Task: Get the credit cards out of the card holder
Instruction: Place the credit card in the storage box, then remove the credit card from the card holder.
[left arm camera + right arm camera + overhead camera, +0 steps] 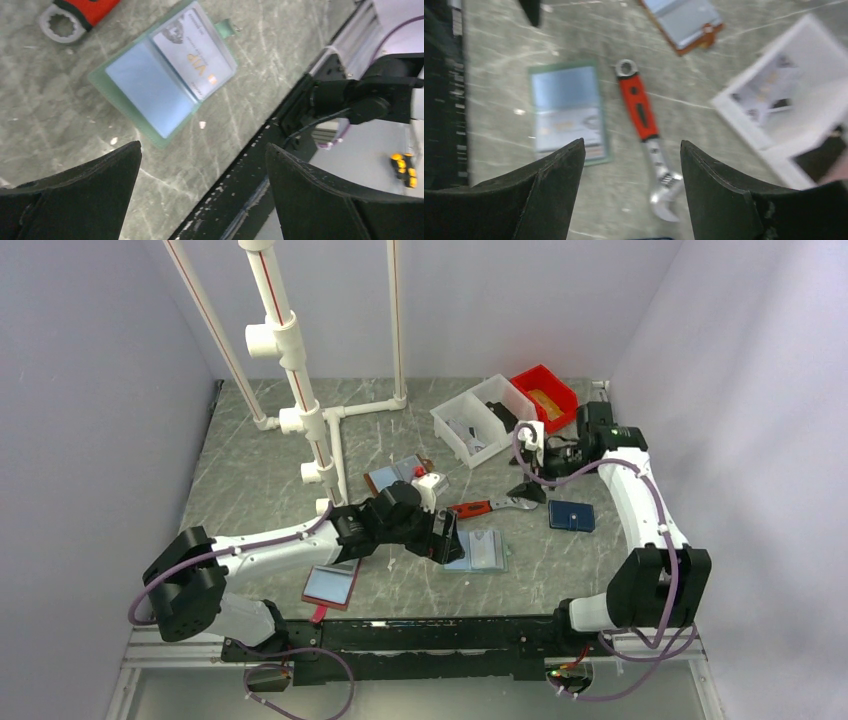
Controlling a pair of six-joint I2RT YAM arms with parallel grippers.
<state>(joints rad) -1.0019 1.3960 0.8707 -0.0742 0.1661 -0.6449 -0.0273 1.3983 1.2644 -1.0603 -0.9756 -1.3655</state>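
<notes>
The card holder is lying loose with a card flat in its sleeve point(484, 548). My right gripper should hold down the holder's corner point(502, 534) while my left gripper pinches the sleeve.
The card holder point(478, 551) lies open and flat on the table, mint-green edged with blue-grey panels. In the left wrist view the card holder point(150, 85) has a pale credit card point(197, 57) with printed lettering showing in one panel. My left gripper point(445, 535) hovers at the holder's left edge, and the left gripper point(203, 147) is open and empty. My right gripper point(528, 490) hangs above the wrench's jaw end, to the right of and beyond the holder. The right gripper point(632, 145) is open with nothing in it, the card holder point(566, 112) to its left.
A red-handled wrench point(490, 507) lies just beyond the holder. A brown-edged folder point(398, 475) and a maroon-edged folder point(331, 586) lie to the left. A dark blue flat rectangle point(571, 515) is at the right. White bins point(485, 420), a red bin point(545, 392) and a pipe frame point(300, 390) stand behind.
</notes>
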